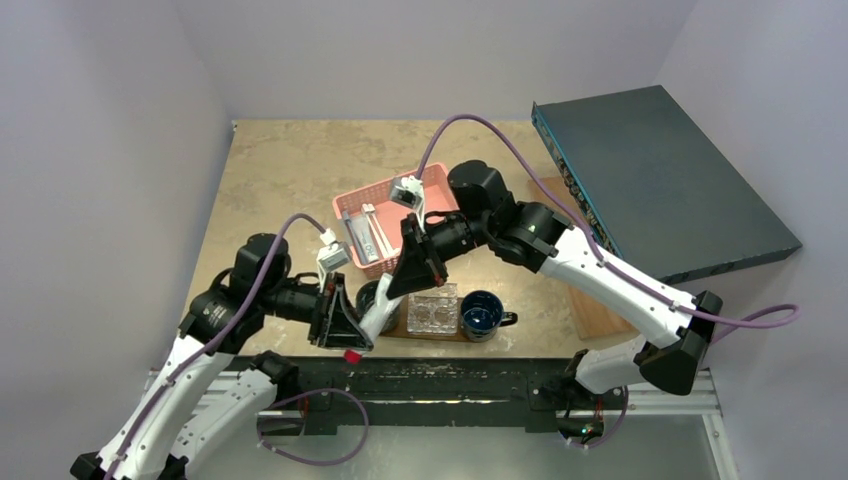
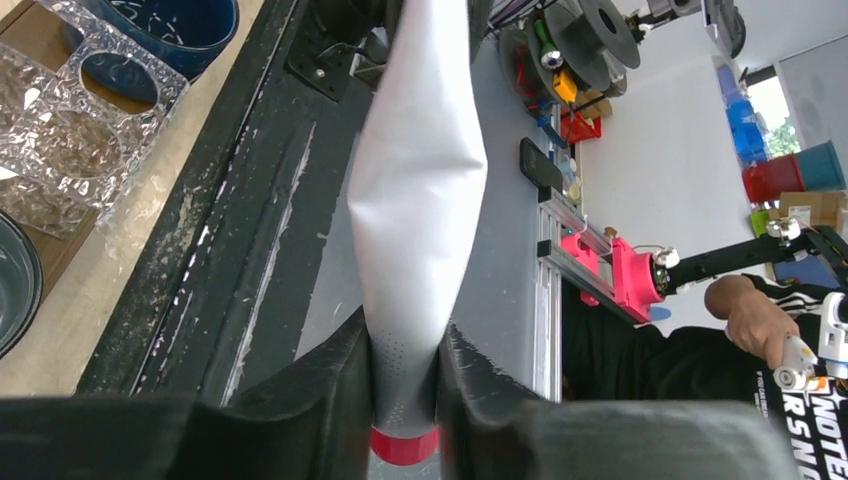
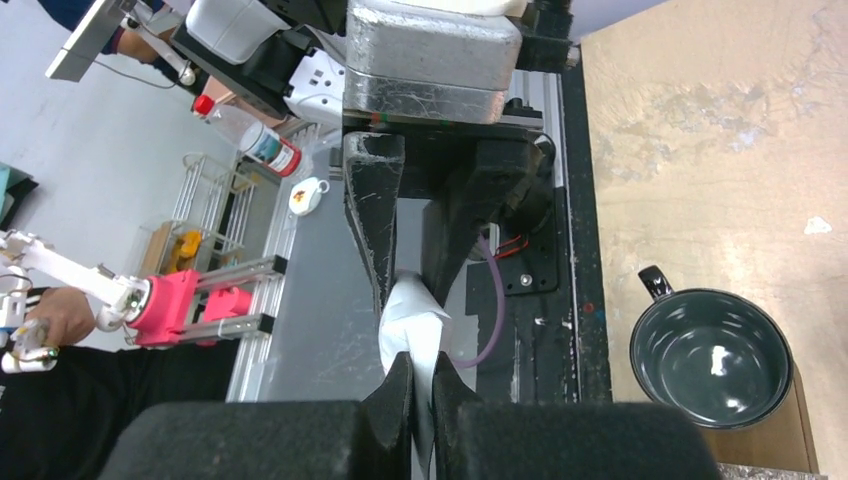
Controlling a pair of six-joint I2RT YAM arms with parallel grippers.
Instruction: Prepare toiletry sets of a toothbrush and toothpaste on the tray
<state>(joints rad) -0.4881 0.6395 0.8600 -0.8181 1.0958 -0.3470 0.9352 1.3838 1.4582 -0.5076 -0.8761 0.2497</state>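
My left gripper is around the tube's cap end [image 2: 405, 447], so it should open and back off before my right gripper lowers that tube end into the glass holder [image 1: 432, 315].
A pale grey-white squeeze tube [image 1: 375, 312] with a red cap [image 1: 352, 355] hangs between both grippers over the table's near edge. My left gripper [image 1: 342, 322] is shut on its neck just above the cap, as the left wrist view shows on the tube [image 2: 420, 200] with the gripper [image 2: 405, 400] around it. My right gripper [image 1: 412, 268] is shut on the tube's flat crimped end [image 3: 415, 325], and the right gripper [image 3: 420, 385] faces the left gripper's fingers [image 3: 368, 220]. The dark brown tray [image 1: 447, 337] lies by the near edge under mugs. Thin white items lie in the pink basket [image 1: 347, 205].
A dark mug [image 1: 368, 293], a textured glass holder [image 1: 432, 310] and a blue mug [image 1: 482, 315] stand on the tray. A paler wooden board [image 1: 592, 305] lies to the right. A large dark blue-green box [image 1: 660, 180] leans at the far right.
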